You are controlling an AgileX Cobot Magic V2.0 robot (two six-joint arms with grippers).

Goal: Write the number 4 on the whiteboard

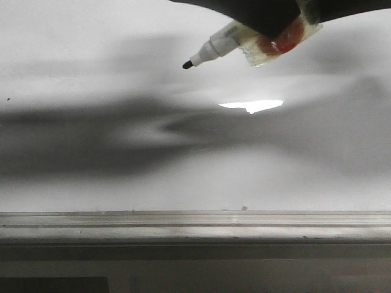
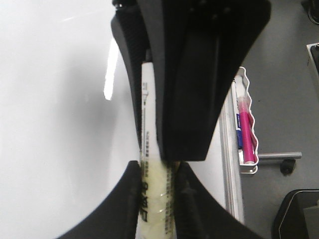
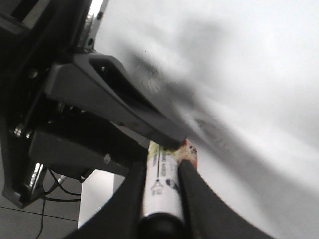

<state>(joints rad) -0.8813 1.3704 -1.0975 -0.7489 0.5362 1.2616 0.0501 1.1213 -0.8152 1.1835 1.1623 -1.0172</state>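
Note:
Next, I open my left gripper and move it away before my right gripper writes 4 high on the whiteboard (image 1: 197, 30), because both grippers are clamped on the marker's body (image 1: 239, 35).
The whiteboard (image 1: 91, 177) fills the front view and bears no number 4; none shows in any view. A white marker (image 1: 229, 39), uncapped, points its black tip (image 1: 187, 64) left and down just over the board near the top. Dark gripper bodies (image 1: 269, 15) cover its rear. My left gripper (image 2: 157, 194) is shut on the marker's pale barrel (image 2: 152, 189). My right gripper (image 3: 162, 191) is shut on the same marker (image 3: 162, 179) near its black end. Each wrist view shows the other gripper's body close ahead.
A grey metal strip (image 1: 195, 226) runs along the board's lower edge. A bright light reflection (image 1: 252, 105) lies on the board below the marker. A wire tray (image 2: 247, 149) with a pink marker (image 2: 244, 129) hangs beside the board's frame. A tiny black speck (image 1: 8, 98) sits far left.

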